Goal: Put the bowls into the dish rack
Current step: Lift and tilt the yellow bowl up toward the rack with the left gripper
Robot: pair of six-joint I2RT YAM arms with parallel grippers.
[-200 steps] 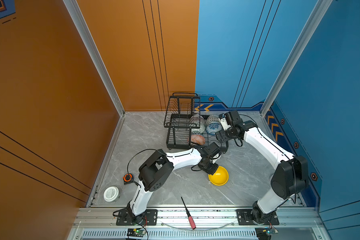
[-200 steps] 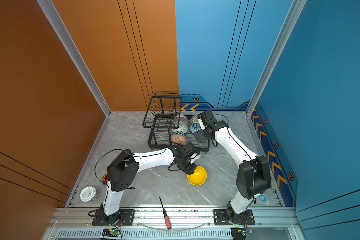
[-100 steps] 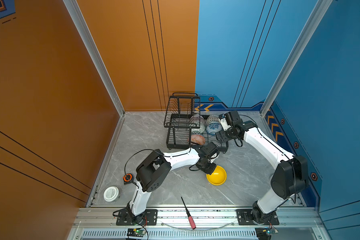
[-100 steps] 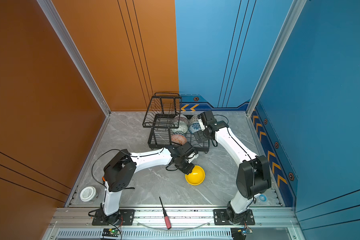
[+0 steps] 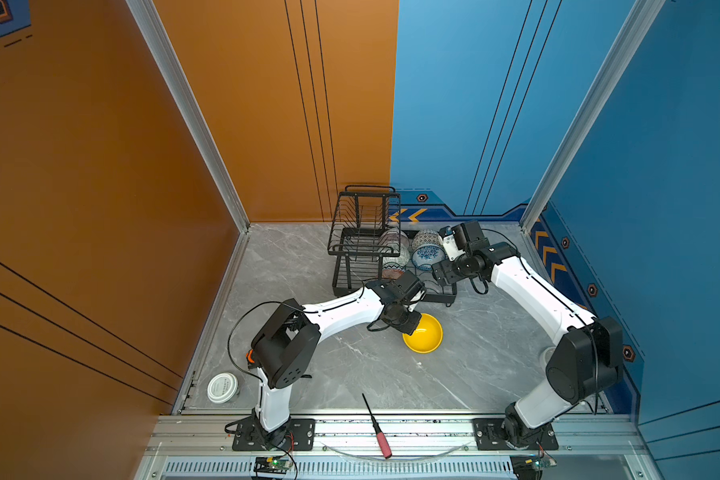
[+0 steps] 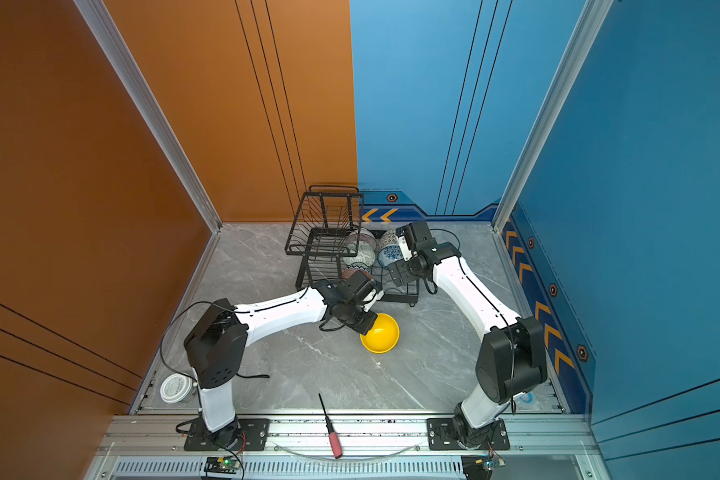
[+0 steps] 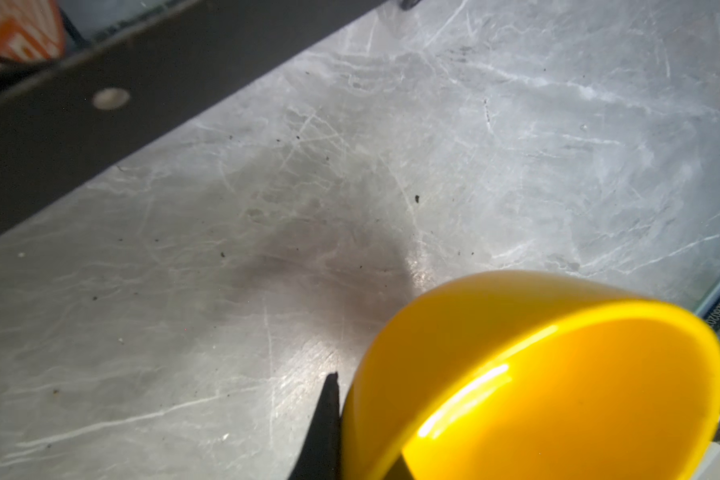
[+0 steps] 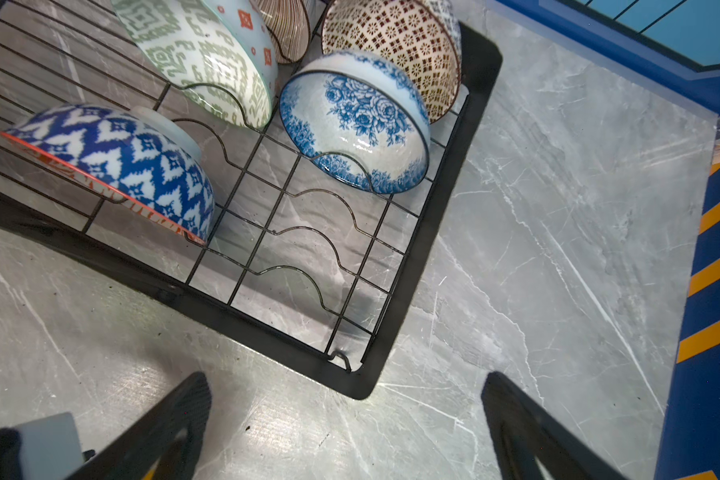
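My left gripper is leaving the yellow bowl's opposite rim clear (image 5: pixel 440 328), so my open right gripper should keep going toward that rim (image 6: pixel 397 329) until its fingers straddle it.
The plain yellow bowl (image 5: pixel 425 336) (image 6: pixel 381 334) (image 7: pixel 537 374) sits tilted just in front of the dish rack (image 5: pixel 362 249) (image 6: pixel 325 245). My left gripper (image 5: pixel 410 326) (image 6: pixel 366 326) (image 7: pixel 346 399) is shut on its rim, one finger outside and the other hidden inside. In the right wrist view, several patterned bowls stand in the rack's slots (image 8: pixel 433 249): blue floral (image 8: pixel 354 124), green geometric (image 8: pixel 208 58), and a blue-white one with an orange inside (image 8: pixel 121 158). My right gripper (image 5: pixel 441 272) (image 6: pixel 395 272) (image 8: pixel 346 390) hangs open over the rack's near right corner, holding nothing.
A red-handled screwdriver (image 5: pixel 377 426) lies on the front rail. A white round lid (image 5: pixel 222 387) sits at the front left corner of the grey marble floor (image 5: pixel 350 374). Orange and blue walls close in the back and sides. The rack's raised basket (image 5: pixel 366 220) stands at its left end.
My left gripper has carried the yellow bowl a little to the left and back toward the rack. The right arm has shifted only slightly, its elbow moving outward.
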